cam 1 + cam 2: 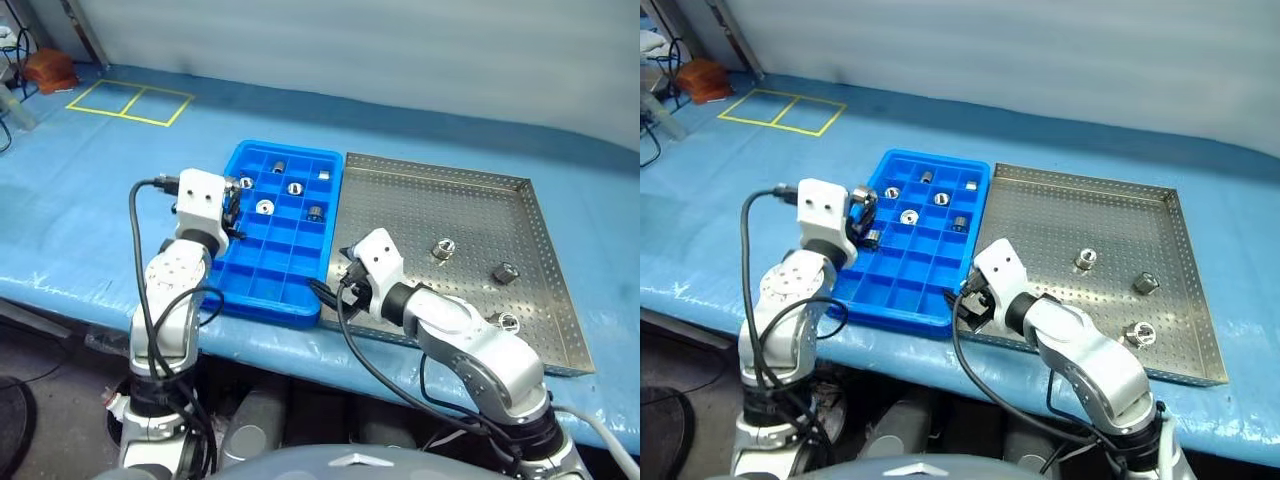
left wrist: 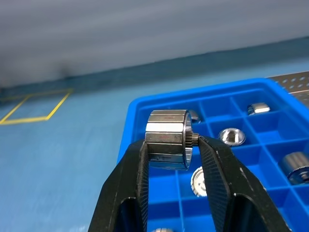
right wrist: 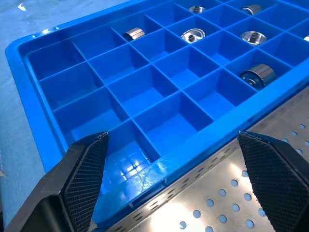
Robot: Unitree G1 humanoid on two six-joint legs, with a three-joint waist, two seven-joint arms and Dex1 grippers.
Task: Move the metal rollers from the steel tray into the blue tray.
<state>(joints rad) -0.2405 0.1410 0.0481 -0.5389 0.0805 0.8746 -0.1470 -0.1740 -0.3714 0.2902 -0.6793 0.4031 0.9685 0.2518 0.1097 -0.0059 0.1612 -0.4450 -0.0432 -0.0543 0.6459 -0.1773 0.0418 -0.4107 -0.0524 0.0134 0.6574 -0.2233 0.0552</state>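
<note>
The blue tray's near corner compartment point(image 1: 854, 287) on the left gripper's side is empty, so the left gripper should keep carrying the roller there point(image 3: 55, 62) until it hangs inside, then release it.
The blue tray point(image 1: 262, 297) lies left of the steel tray point(image 1: 400, 195), their long sides touching. Several metal rollers, such as one roller point(image 1: 295, 188), sit in the blue tray's far compartments. Three more point(image 1: 442, 247) point(image 1: 505, 271) point(image 1: 508, 321) rest on the right half of the steel tray. My left gripper point(image 2: 169, 145) hovers over the middle of the blue tray's left edge, shut on a shiny faceted roller point(image 2: 166, 137). My right gripper point(image 3: 171, 140) is open and holds nothing, above the steel tray's near left corner and pointing across the blue tray's near compartments.
Both trays sit on a table under a blue cover, whose front edge point(image 1: 60, 290) runs close below them. Yellow tape squares point(image 1: 130, 100) mark the far left of the cover. A brown object point(image 1: 50, 68) lies beyond them.
</note>
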